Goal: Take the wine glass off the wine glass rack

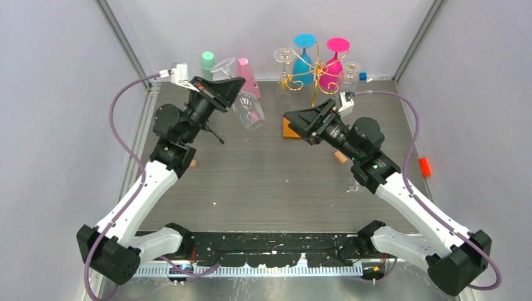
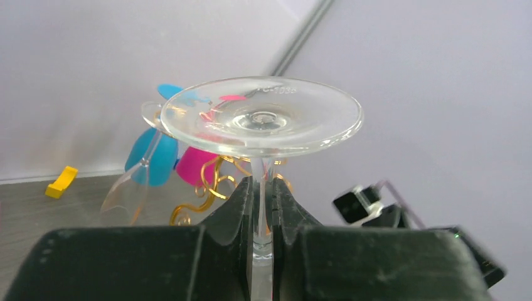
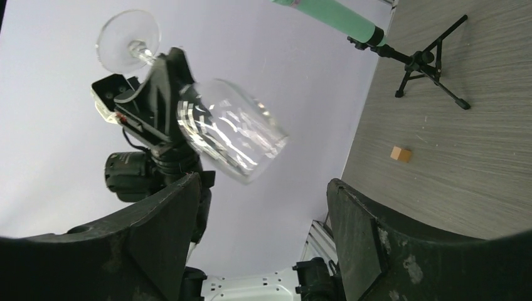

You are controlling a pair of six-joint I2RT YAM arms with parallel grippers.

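Note:
The clear wine glass is held by its stem [image 2: 262,169] in my left gripper with its bowl tilted down, so my right gripper should take hold of the bowl [image 1: 250,111] and stand the glass upright.
My left gripper [image 1: 233,88] is shut on the stem of a clear wine glass [image 1: 250,110] and holds it tilted in the air at the back left, apart from the rack. In the left wrist view the glass's foot [image 2: 262,118] stands above the shut gripper [image 2: 262,185]. The gold wire wine glass rack [image 1: 317,69] stands at the back right on its orange-brown base [image 1: 288,130]. A blue glass [image 1: 303,59], a pink glass [image 1: 332,63] and clear glasses [image 1: 283,66] hang on it. My right gripper [image 1: 295,120] is open and empty by the base, and its view shows the held glass [image 3: 232,135].
A small black tripod [image 1: 214,133] holding a green cylinder [image 1: 207,61] stands at the back left beside a pink object [image 1: 248,75]. Small wooden blocks [image 1: 340,157] [image 1: 193,164] lie on the table. A red item [image 1: 425,166] lies off the right edge.

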